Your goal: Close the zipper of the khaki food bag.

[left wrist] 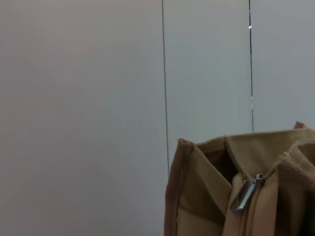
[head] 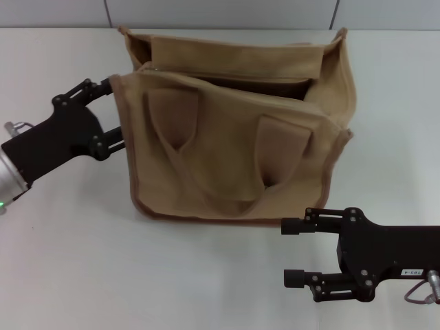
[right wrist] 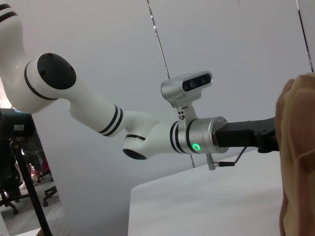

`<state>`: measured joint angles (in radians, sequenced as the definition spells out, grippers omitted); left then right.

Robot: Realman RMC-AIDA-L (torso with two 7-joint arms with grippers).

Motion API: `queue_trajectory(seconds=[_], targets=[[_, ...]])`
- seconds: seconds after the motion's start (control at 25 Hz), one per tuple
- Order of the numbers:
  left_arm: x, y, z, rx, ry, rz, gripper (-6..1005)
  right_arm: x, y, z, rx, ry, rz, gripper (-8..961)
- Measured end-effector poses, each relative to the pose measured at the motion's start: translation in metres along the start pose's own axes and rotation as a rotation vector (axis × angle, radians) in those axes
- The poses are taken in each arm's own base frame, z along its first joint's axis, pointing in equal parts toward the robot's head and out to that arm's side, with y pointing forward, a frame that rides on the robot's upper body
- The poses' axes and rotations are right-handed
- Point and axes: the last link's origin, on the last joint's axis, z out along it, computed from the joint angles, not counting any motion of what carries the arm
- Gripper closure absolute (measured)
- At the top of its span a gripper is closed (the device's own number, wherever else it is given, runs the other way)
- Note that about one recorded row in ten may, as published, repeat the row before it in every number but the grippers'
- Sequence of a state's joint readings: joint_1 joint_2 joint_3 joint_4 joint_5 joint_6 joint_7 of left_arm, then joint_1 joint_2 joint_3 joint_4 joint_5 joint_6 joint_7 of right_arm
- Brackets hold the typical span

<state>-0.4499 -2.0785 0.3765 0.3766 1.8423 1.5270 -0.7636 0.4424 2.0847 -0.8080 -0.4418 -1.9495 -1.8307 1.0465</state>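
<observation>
The zipper's end (left wrist: 249, 222) hangs down the bag's side, so the robot's left gripper should pinch it and raise it before the right gripper goes for the silver pull (left wrist: 247, 193).
The khaki food bag (head: 234, 144) stands upright in the middle of the white table, its top gaping open. Its zipper (head: 220, 77) runs along the open top. The small silver pull (left wrist: 244, 192) hangs at the bag's left end and shows close up in the left wrist view. My left gripper (head: 113, 114) is open at the bag's left end, one finger by the top corner and one lower on the side. My right gripper (head: 289, 251) is open and empty, low in front of the bag's right corner. The bag's edge (right wrist: 295, 162) shows in the right wrist view.
The white table (head: 75, 275) spreads around the bag, with a pale wall (head: 220, 12) close behind it. One strap handle hangs in a loop down the bag's front. The right wrist view shows my left arm (right wrist: 147, 132) reaching toward the bag.
</observation>
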Motion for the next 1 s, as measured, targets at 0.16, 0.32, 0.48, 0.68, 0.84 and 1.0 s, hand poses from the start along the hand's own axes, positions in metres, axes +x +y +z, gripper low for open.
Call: queue_trajectory(seconds=[0.16,0.32,0.48,0.68,0.84,1.0], targets=[[0.003,-0.001,0.006,0.009,0.028,-0.017,225,0.000,0.000,0.000,0.001,0.001,0.001,214],[0.006,-0.003,0.008,0.027,0.051,-0.024,228,0.001,0.000,0.000,0.005,0.001,0.004,214],[0.013,-0.011,0.006,0.108,0.121,-0.049,232,0.003,0.001,0.001,0.005,-0.002,0.012,214],[0.013,-0.014,0.005,0.140,0.138,-0.065,237,0.002,0.000,0.002,0.007,0.000,0.011,215],[0.011,-0.013,0.007,0.150,0.137,-0.078,240,0.002,-0.001,0.002,0.006,0.000,0.010,215],[0.011,-0.012,0.008,0.141,0.140,-0.083,244,-0.001,-0.002,0.001,0.014,-0.022,0.005,215]])
